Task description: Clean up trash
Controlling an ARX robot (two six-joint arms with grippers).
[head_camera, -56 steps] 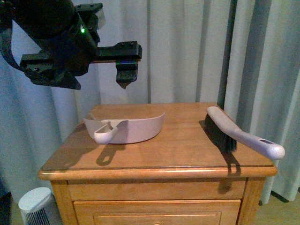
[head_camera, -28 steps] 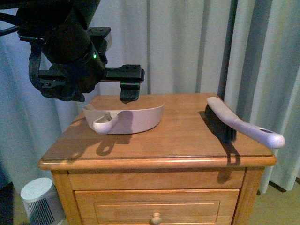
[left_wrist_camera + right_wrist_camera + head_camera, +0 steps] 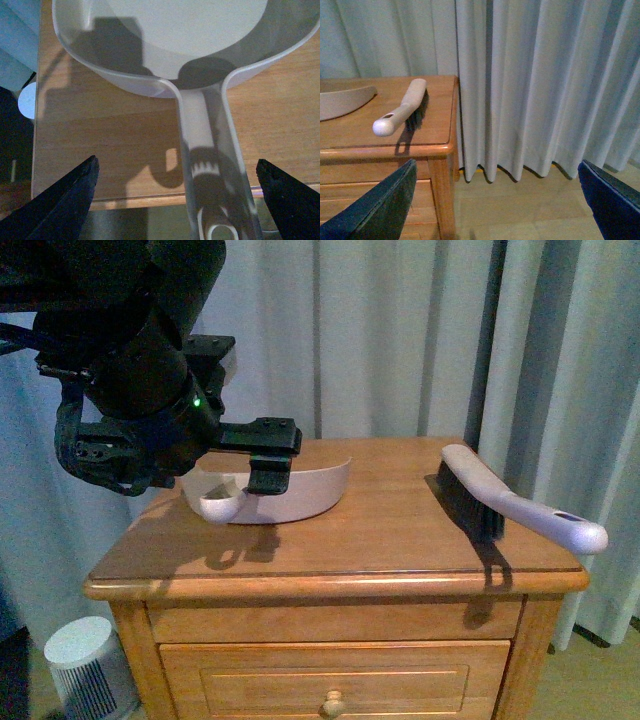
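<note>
My gripper will lift the empty dustpan (image 3: 308,494), and trash swept into it later should stay cradled by the dustpan's handle, since a raised side (image 3: 125,80) curves across that end.
No crumpled white paper wad shows in any view; the trash is hidden or out of view. A beige-pink dustpan (image 3: 305,495) lies on the wooden nightstand (image 3: 380,550), its handle (image 3: 222,506) pointing toward the front left. My left gripper (image 3: 266,468) is open and hovers just above that handle. In the left wrist view the handle (image 3: 205,145) runs between the open left gripper (image 3: 176,165) fingers without touching them. My right gripper (image 3: 496,165) is open and empty, off the nightstand's right side above the floor.
A hand brush (image 3: 500,505) with dark bristles lies on the right side of the nightstand and also shows in the right wrist view (image 3: 402,112). Grey curtains (image 3: 420,340) hang behind. A small white round appliance (image 3: 85,660) stands on the floor at the left.
My left arm has come down and slightly left, from well above the dustpan to just over its handle. The dustpan and brush have not moved.
</note>
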